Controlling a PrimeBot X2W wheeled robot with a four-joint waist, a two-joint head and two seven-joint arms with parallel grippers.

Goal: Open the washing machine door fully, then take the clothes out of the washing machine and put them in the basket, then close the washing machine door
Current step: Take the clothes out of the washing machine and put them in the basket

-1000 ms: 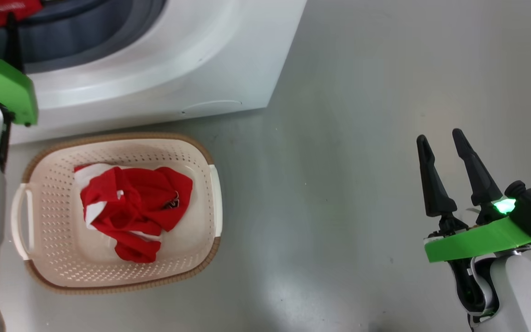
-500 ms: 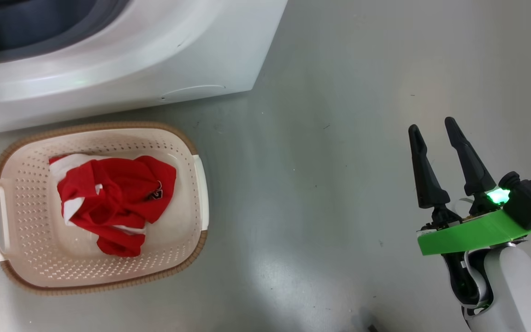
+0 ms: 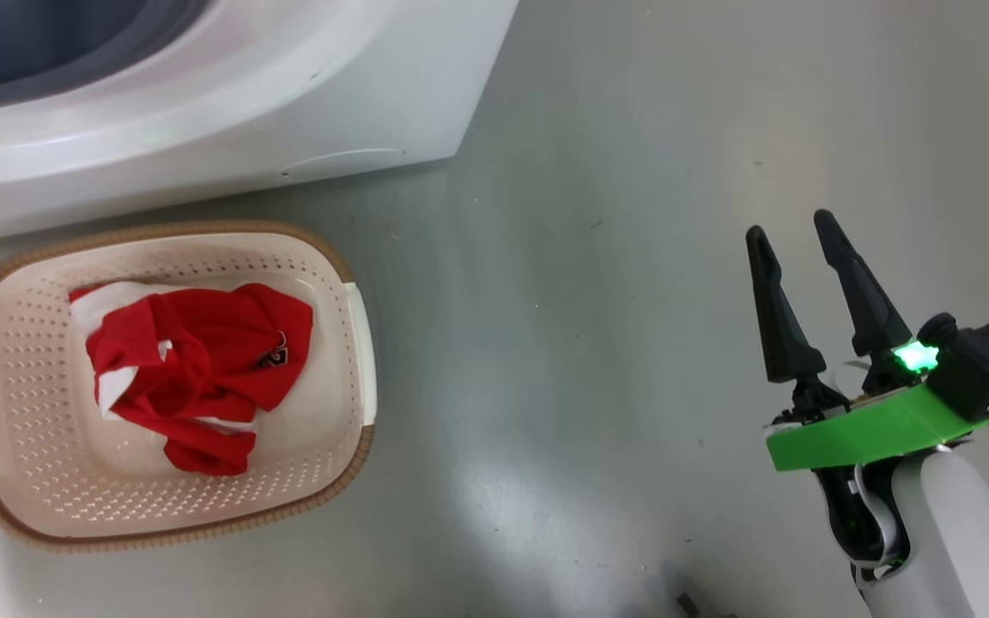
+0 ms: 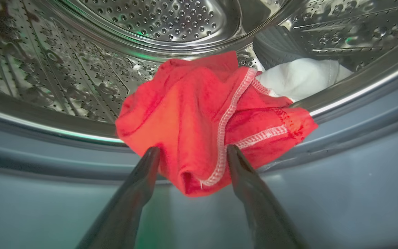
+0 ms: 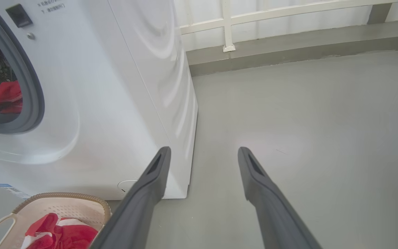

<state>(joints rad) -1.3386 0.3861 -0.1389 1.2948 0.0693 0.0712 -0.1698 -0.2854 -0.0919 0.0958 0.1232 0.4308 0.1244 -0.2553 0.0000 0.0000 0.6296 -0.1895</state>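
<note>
The white fabric (image 4: 305, 76) and the red garment meet at a stitched seam (image 4: 263, 87), so the white fabric will come out along with the red garment when I pull.
The washing machine (image 3: 245, 103) stands at the top left of the head view; its door is out of view. In the left wrist view my left gripper (image 4: 192, 152) is open at the drum's mouth. A red garment with white stitching (image 4: 192, 110) hangs over the steel drum's lip (image 4: 64, 76), its lower fold between the two fingers. White fabric (image 4: 299, 77) lies behind it. Another of the red clothes (image 3: 194, 369) lies in the cream basket (image 3: 357, 446) on the floor before the machine. My right gripper (image 3: 791, 225) hangs open over bare floor, far right of the basket.
The right wrist view shows the machine's side (image 5: 171, 86), the basket (image 5: 64, 199) at its foot and grey floor (image 5: 306, 121) running to a low wall with white rails (image 5: 226, 24). A grey rubber ring (image 4: 47, 148) frames the drum.
The head camera has swung, so the machine and basket sit further left in its picture. My left arm's green wrist has passed out of that picture. Both grippers stay open.
</note>
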